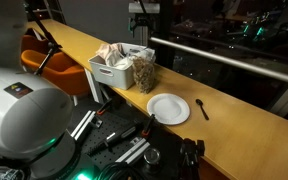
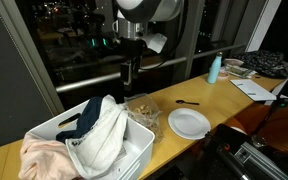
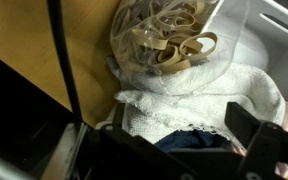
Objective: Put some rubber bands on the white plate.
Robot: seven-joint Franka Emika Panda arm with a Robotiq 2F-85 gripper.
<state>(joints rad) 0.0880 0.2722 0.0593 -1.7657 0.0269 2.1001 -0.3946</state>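
Observation:
My open gripper is above the white cloth in the bin (image 2: 102, 143). I should move it back over the clear container (image 2: 145, 110) before I lower it toward the rubber bands.
A clear container full of tan rubber bands (image 2: 141, 110) stands on the wooden counter next to a white bin; it also shows in an exterior view (image 1: 144, 72) and in the wrist view (image 3: 169, 40). The white plate (image 2: 188, 123) lies empty on the counter beside the container, also seen in an exterior view (image 1: 169, 108). My gripper (image 2: 129, 72) hangs open and empty above the container and the bin's edge. In the wrist view its two dark fingers (image 3: 174, 140) are spread wide over white cloth, with the rubber bands beyond them.
The white bin (image 2: 84, 140) holds white and dark cloths (image 3: 209, 95). A black spoon (image 2: 187, 102) lies past the plate. A blue bottle (image 2: 215, 68) and papers sit at the counter's far end. A window with a rail runs behind the counter.

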